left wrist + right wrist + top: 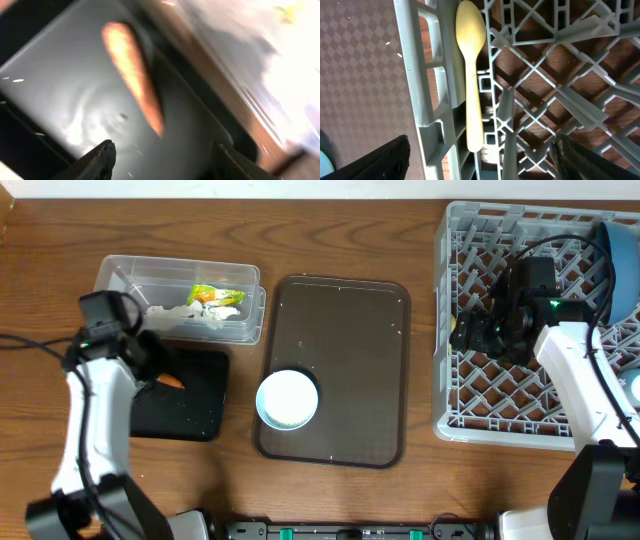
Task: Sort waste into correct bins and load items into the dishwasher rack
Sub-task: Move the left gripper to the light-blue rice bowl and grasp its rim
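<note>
The robot's left gripper should go next to the light-blue bowl's clear rim (317, 398) over the brown tray and close there, with the carrot lying loose (133, 72) in the black tray.
The orange carrot (134, 70) lies loose in the black tray (195, 395); it also shows in the overhead view (172, 381). My left gripper (162, 160) is part open, high above the tray and the carrot. The clear tub (130, 275) holds the green-and-orange wrapper (215, 295) and white tissue (195, 313). The cream spoon (471, 75) lies in the grey rack (427, 100) along its left wall. My right gripper (480, 155) is open over it, empty. The rack (450, 330) holds the dark blue plate (620, 270) upright. The light-blue bowl (288, 398) sits on the brown tray (340, 330).
A light-blue object (632, 388), perhaps the cup, shows at the rack's right edge. White specks lie scattered on the brown tray and the black tray. A cable loops from my left arm over the table's left side.
</note>
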Motion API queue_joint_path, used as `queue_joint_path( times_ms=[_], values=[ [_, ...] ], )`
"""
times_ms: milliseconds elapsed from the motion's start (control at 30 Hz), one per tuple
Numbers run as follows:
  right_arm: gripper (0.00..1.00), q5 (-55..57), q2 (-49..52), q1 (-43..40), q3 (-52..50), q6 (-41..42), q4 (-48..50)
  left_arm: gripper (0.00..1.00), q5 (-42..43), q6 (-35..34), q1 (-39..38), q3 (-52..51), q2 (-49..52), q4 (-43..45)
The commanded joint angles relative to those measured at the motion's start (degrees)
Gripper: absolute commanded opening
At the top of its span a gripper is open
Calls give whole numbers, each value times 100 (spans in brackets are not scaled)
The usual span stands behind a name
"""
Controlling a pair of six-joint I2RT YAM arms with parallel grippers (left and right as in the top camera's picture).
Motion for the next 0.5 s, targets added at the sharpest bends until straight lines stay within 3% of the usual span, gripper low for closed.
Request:
queue_joint_path(
  times_ms=[0, 467],
  values=[
    [90, 20, -13, 50, -4, -59, 4, 63, -4, 577, -608, 37, -155, -140],
    [91, 20, -13, 55, -4, -59, 24, 63, -81, 638, -3917, 37, -81, -173]
  ],
)
